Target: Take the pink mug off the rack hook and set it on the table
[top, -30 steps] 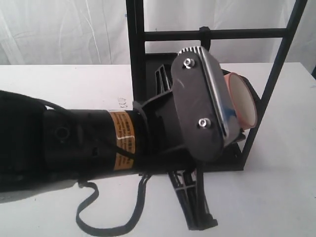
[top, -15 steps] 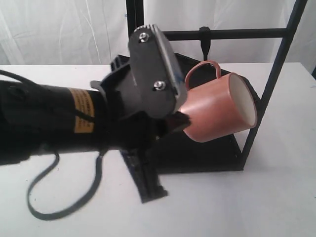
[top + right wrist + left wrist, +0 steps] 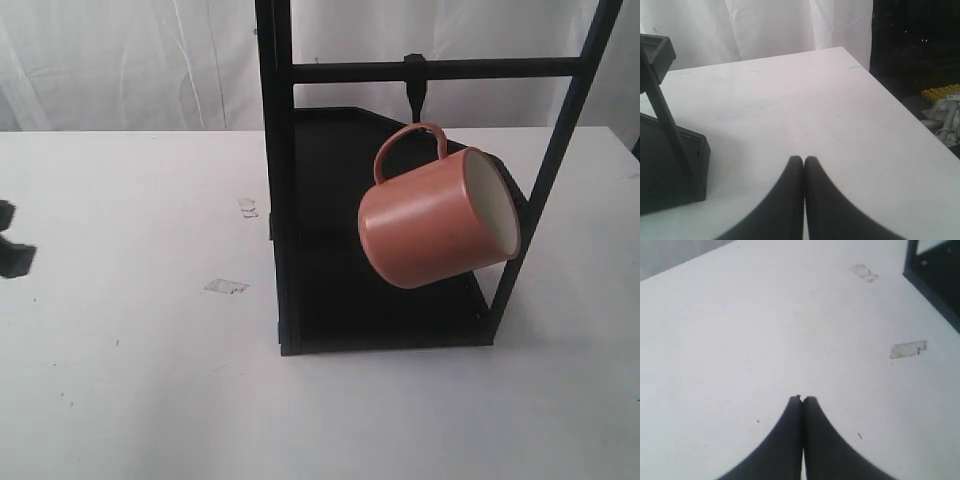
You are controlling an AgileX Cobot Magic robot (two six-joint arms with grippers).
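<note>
My left gripper is on the side that the pink mug's opening [image 3: 493, 205] points away from, so it should move back and my right gripper should grab the mug's rim [image 3: 476, 212].
The pink mug [image 3: 437, 218] hangs by its loop handle from the rack hook [image 3: 415, 88] on the crossbar of the black rack [image 3: 278, 180], tilted with its cream mouth facing right. Only a black tip of my left gripper [image 3: 12, 248] shows at the far left edge of the exterior view, well away from the mug. In the left wrist view the left gripper [image 3: 802, 399] is shut and empty over the white table [image 3: 740, 330]. My right gripper [image 3: 803, 159] is also shut and empty above the table [image 3: 790, 110], with the rack base [image 3: 670, 165] off to one side.
Bits of clear tape [image 3: 226, 287] and a small scuff [image 3: 248, 206] lie on the table left of the rack. The rack's dark angled shelf [image 3: 330, 150] sits behind the mug. In the right wrist view the table edge [image 3: 900, 107] drops off to a dark floor.
The left arm, which filled the middle of the exterior view in front of the rack, has pulled back to the left edge. The mug still hangs on the hook.
</note>
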